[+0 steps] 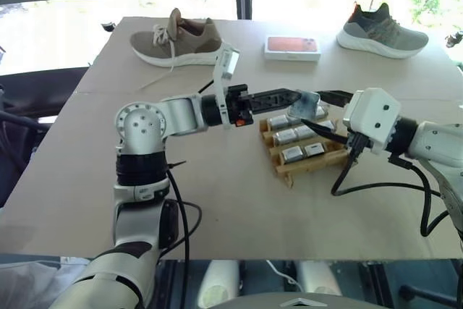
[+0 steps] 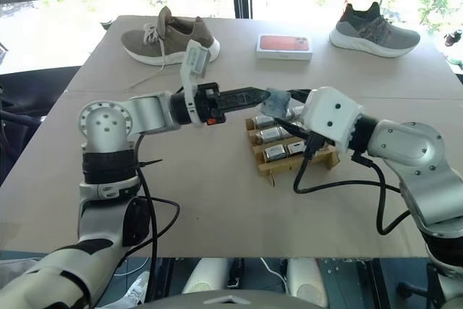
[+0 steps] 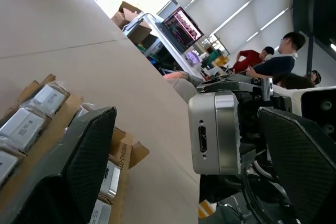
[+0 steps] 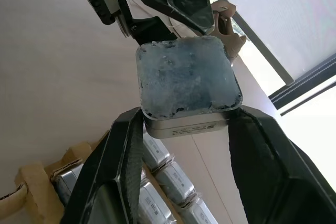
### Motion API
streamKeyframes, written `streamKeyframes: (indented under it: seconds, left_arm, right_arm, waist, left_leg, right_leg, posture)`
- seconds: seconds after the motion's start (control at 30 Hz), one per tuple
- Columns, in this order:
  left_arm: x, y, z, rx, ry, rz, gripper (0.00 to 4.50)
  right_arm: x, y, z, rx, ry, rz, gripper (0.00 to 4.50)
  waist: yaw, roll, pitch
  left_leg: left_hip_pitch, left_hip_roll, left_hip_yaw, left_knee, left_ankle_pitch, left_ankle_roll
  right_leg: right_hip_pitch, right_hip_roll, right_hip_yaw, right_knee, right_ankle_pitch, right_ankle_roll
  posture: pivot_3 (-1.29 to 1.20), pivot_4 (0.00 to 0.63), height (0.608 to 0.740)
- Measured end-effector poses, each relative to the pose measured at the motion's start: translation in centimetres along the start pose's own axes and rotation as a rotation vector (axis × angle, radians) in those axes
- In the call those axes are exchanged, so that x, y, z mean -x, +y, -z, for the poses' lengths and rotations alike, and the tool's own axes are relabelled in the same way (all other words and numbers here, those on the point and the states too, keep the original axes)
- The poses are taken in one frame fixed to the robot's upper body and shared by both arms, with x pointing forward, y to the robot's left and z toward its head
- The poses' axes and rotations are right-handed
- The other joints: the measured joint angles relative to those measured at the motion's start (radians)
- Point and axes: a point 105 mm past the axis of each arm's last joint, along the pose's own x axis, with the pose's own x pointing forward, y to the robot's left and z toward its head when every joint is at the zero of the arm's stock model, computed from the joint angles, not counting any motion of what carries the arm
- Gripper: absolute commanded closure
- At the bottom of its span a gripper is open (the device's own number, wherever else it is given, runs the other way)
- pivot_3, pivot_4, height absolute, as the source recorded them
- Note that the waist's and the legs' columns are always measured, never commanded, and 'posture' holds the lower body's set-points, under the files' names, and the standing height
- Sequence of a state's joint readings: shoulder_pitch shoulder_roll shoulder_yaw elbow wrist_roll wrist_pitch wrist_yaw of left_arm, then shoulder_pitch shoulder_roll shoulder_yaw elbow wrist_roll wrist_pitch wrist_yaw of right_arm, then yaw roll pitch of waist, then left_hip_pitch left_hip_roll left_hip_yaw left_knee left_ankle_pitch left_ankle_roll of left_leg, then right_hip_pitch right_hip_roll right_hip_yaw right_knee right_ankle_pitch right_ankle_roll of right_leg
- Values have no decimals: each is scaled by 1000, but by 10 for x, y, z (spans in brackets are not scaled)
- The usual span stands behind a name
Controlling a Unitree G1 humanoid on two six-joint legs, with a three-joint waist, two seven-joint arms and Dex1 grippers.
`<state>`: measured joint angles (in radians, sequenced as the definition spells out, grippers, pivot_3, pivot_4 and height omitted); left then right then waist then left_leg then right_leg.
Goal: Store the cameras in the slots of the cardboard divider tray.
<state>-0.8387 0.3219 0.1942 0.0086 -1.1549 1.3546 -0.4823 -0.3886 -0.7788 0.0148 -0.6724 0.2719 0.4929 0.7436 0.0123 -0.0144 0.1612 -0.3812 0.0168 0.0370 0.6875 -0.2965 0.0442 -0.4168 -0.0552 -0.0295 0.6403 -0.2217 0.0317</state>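
Note:
Next, I take the camera with my left gripper by its dark side and back before I slot it into the tray, because my right gripper is holding the camera across its width.
One silver-grey camera with a dark face hangs above the cardboard divider tray, clamped at its sides by my right gripper, which is shut on it. My left gripper reaches in level from the left and stands open. Its two black fingers straddle the same camera with gaps on both sides. Several more cameras lie in the tray's slots below.
A brown shoe, a white box with a red-orange top and a grey shoe lie along the table's far side. Black cables trail from my right arm. Seated people show beyond the table.

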Motion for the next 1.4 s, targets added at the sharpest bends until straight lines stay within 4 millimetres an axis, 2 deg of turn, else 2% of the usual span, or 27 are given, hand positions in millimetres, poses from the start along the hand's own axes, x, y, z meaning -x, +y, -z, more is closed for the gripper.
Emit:
streamKeyframes:
  seconds: [0.1, 0.13, 0.17, 0.27, 0.37, 0.47, 0.53, 0.6, 0.67, 0.73, 0.83, 0.9, 0.97, 1.1, 1.2, 1.27, 1.4]
  left_arm:
    - [-2, -1, 3, 6, 17, 5, 0]
    - [-2, -1, 3, 8, 19, 8, 560]
    - [-3, -1, 4, 9, 19, 13, 834]
    - [-5, -3, 5, 14, 19, 31, 2138]
    - [-8, -9, 5, 19, 17, 70, 3658]
    - [-9, -9, 6, 21, 20, 72, 3688]
    - [-9, -9, 5, 18, 23, 73, 3688]
    - [-13, -10, 6, -1, 42, 68, 3688]
    - [-18, -11, 4, -30, 50, 67, 3688]
    - [-23, -8, 1, -84, 57, 36, 3688]
    - [-37, -6, 1, -181, 112, 22, 3688]
    - [-49, -1, 5, -240, 187, 11, 3688]
    - [-65, 5, 10, -302, 260, 6, 3688]
    - [-90, 21, 28, -404, 382, 8, 3688]
    - [-104, 34, 34, -476, 460, -7, 3688]
    - [-109, 36, 36, -498, 475, -3, 3688]
    - [-126, 50, 53, -578, 595, -35, 3688]
  right_arm:
    - [0, 1, -3, 8, -7, 0, 2686]
    - [0, 1, -4, 11, -10, 0, 2686]
    - [0, 1, -4, 12, -12, 0, 2686]
    - [-1, 2, -4, 11, -11, -3, 2686]
    - [-1, 3, -3, 2, -5, -4, 2686]
    - [-1, 3, -2, -15, -1, -10, 2686]
    - [0, 2, -2, -43, -5, -9, 1675]
    - [5, -2, -4, -65, -28, 3, 853]
    - [15, -8, 5, -87, -2, 47, 114]
    - [33, -15, 29, -200, 57, 108, 114]
    - [76, -25, 68, -422, 92, 123, 114]
    - [102, -40, 86, -414, 147, 129, 114]
    - [122, -55, 95, -387, 171, 121, 114]
    - [136, -66, 91, -365, 138, 30, 114]
    - [138, -60, 84, -378, 117, -64, 114]
    - [138, -58, 83, -382, 110, -81, 114]
    - [133, -42, 81, -385, 100, -125, 114]
  waist:
    - [0, 0, 0]
    - [0, 0, 0]
    - [0, 0, 0]
    - [0, 0, 0]
    - [0, 0, 0]
    - [0, 0, 0]
    - [0, 0, 0]
    - [3, 0, 0]
    - [7, -1, 0]
    - [10, -2, 0]
    - [14, -1, 0]
    - [8, -1, 0]
    - [3, -1, 0]
    - [-5, -1, 0]
    - [-3, 0, 1]
    - [-2, 0, 1]
    - [6, -1, 1]
  left_leg:
    - [0, 0, 0, 0, 0, 0]
    - [1, 0, 0, 0, 0, 0]
    - [1, 0, 0, 0, 0, 0]
    - [1, 0, 0, 0, 0, 0]
    - [1, 0, 0, 0, 0, 0]
    - [1, 0, 0, 0, 0, 0]
    - [1, 0, 0, 0, 0, 0]
    - [0, -1, -1, 0, 0, 0]
    - [0, -1, -2, 0, 0, 0]
    - [0, -3, -2, 0, 0, 1]
    - [-1, -7, -1, 0, -1, 2]
    - [1, -8, 2, 0, -2, 4]
    - [2, -8, 4, 0, -2, 5]
    - [3, -6, 6, -3, -2, 5]
    - [1, -4, 4, -3, -2, 5]
    - [1, -4, 4, -3, -2, 5]
    - [-1, -6, 5, -1, -6, 11]
  right_leg:
    - [0, 0, 0, 1, 0, 0]
    - [0, 0, 0, 1, 0, 0]
    - [0, 0, 0, 1, 0, 0]
    - [0, 0, 0, 1, 0, 0]
    - [0, 0, 0, 1, 0, 0]
    - [0, 0, 0, 1, 0, 0]
    - [0, 0, 0, 1, 0, 0]
    - [0, 0, 0, 1, 0, 0]
    - [1, 0, -2, 0, 0, 0]
    - [2, -1, -1, -1, 0, 0]
    - [2, -2, -1, -2, 0, 0]
    - [2, -2, -1, -2, 0, 0]
    - [2, -2, 0, -2, 0, 0]
    - [1, 1, 2, -2, 0, 0]
    - [-1, 3, 2, -2, 0, 0]
    - [-1, 2, 2, -2, 0, 0]
    - [0, 0, 1, -4, 0, 1]
  posture:
    - [0, 150, 740]
    - [0, 150, 740]
    - [0, 150, 740]
    - [0, 150, 740]
    - [0, 150, 740]
    - [0, 150, 740]
    - [0, 150, 740]
    - [0, 150, 740]
    - [0, 150, 740]
    - [0, 150, 740]
    - [0, 150, 740]
    - [0, 150, 740]
    - [0, 150, 740]
    - [0, 150, 740]
    - [0, 150, 740]
    - [0, 150, 740]
    - [0, 150, 740]
